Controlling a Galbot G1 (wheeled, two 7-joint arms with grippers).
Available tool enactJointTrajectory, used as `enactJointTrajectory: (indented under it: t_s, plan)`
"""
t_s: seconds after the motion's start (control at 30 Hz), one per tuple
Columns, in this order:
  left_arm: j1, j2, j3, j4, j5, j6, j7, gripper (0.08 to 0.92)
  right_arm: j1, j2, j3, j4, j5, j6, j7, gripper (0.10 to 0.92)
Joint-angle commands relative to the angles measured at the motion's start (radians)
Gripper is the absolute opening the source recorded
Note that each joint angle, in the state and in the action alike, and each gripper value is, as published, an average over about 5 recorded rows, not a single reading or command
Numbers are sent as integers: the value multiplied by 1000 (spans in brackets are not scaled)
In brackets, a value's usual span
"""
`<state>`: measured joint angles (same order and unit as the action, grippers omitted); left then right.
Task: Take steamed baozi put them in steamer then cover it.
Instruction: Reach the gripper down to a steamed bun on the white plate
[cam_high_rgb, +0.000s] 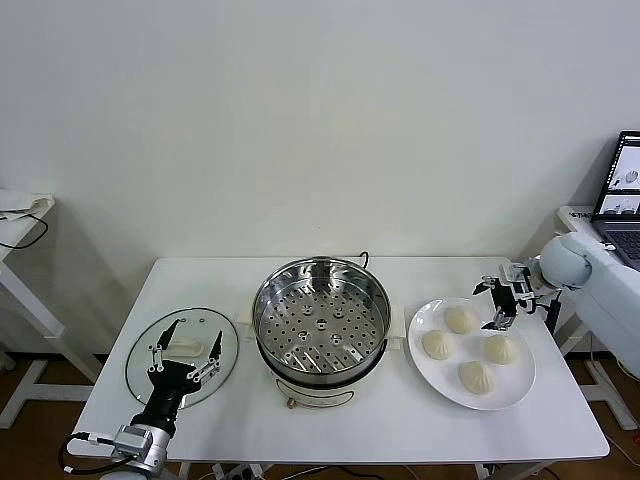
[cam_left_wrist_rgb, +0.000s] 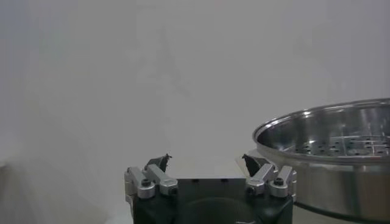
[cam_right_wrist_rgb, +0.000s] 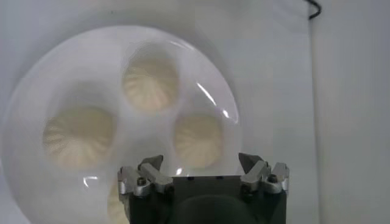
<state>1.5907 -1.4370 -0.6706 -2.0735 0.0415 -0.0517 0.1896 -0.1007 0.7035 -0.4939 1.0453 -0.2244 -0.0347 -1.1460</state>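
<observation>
The nearest baozi (cam_high_rgb: 460, 319) will come away by itself when the robot lifts it, and the others will stay in place, because white plate shows (cam_high_rgb: 480, 335) between the baozi.
The steamer (cam_high_rgb: 322, 272), a shiny steel pot with a perforated tray, stands empty at the table's centre and shows in the left wrist view (cam_left_wrist_rgb: 329, 152). Several steamed baozi (cam_high_rgb: 460, 319) lie on a white plate (cam_high_rgb: 515, 392) to its right. My right gripper (cam_high_rgb: 505, 300) hovers open over the plate's far right edge. In its wrist view the nearest baozi (cam_right_wrist_rgb: 196, 140) lies just ahead of the right gripper (cam_right_wrist_rgb: 201, 161), untouched. The glass cover (cam_high_rgb: 225, 345) lies flat on the left. My left gripper (cam_high_rgb: 185, 352) (cam_left_wrist_rgb: 206, 161) hangs open above its white handle (cam_high_rgb: 183, 347).
The white table (cam_high_rgb: 320, 435) ends close in front of the pot and plate. A dark cable (cam_high_rgb: 362, 258) shows behind the pot. A laptop (cam_high_rgb: 620, 195) sits on a side desk at far right, and another desk (cam_high_rgb: 20, 215) stands at far left.
</observation>
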Motion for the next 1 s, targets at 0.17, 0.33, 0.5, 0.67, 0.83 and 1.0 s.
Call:
enactJointTrajectory:
  t_s: [0.17,0.33,0.5,0.67,0.83,1.0]
  plan:
    - [5,-3,-2,-2,0,-4,3,823,23,147,-5,-183,-81,-2,-19,823]
    - [9,-5,-5,2,0,-8,5,823,9,172,17,-212,-110,2,-9,823]
    - [10,-7,-6,6,1,-12,6,823,-2,181,30,-221,-124,3,-1,823]
    - [8,-9,-4,12,2,-15,8,823,-11,185,41,-221,-134,10,1,823]
    - [7,-9,-4,15,3,-15,8,823,-15,186,47,-219,-140,16,4,823]
    - [7,-11,-3,15,3,-16,7,823,-16,185,48,-216,-142,16,5,781]
